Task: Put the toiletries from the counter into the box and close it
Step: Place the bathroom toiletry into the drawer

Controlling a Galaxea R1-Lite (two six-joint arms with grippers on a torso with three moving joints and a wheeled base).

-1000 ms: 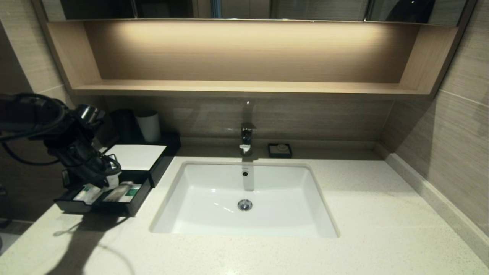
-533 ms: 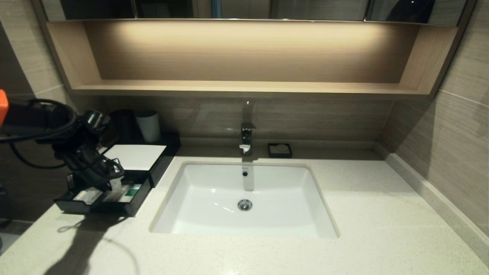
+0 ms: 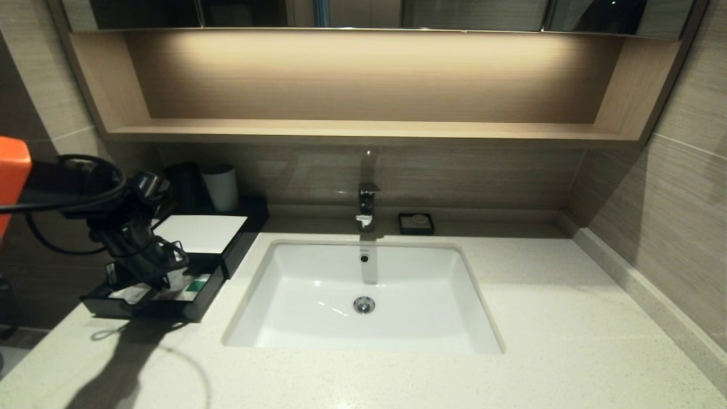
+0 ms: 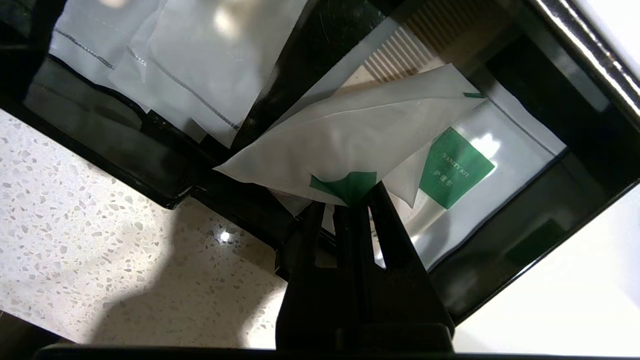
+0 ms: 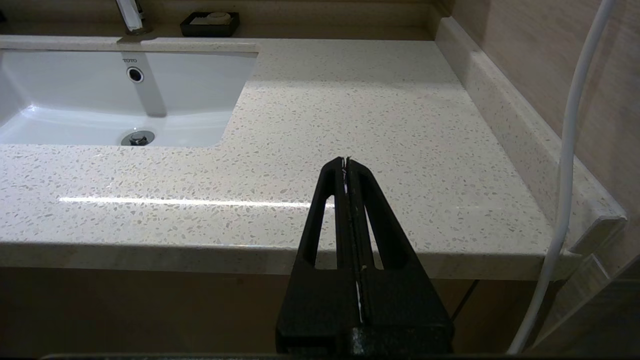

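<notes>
I should free the white sachet from my left gripper and push the sachet's middle (image 4: 354,135) down with closed fingers before closing, since it's propped against the drawer's divider (image 4: 243,139).
The black box (image 3: 238,241) with a white top panel stands at the counter's (image 3: 568,341) back left, its front drawer (image 3: 147,310) pulled out. My left gripper (image 3: 167,271) hangs just above the drawer, shut on the green-labelled corner of a small white sachet (image 4: 350,135); in the left wrist view the left gripper (image 4: 352,200) keeps the sachet tilted over the drawer's divider. Beneath it lies a clear-wrapped packet with a green label (image 4: 455,167). More clear-wrapped packets (image 4: 165,55) lie in the other compartment. My right gripper (image 5: 346,161) is shut and empty, parked before the counter's front right edge.
A white sink basin (image 3: 318,267) with a chrome tap (image 3: 366,207) fills the counter's middle. A small black soap dish (image 3: 416,223) sits behind it. A grey cup (image 3: 221,187) and a dark cup (image 3: 183,184) stand behind the box. A white cable (image 5: 570,150) hangs by the right wall.
My left arm has shifted right and lower over the drawer, still gripping the sachet. An orange part of the arm has come into view at the left edge.
</notes>
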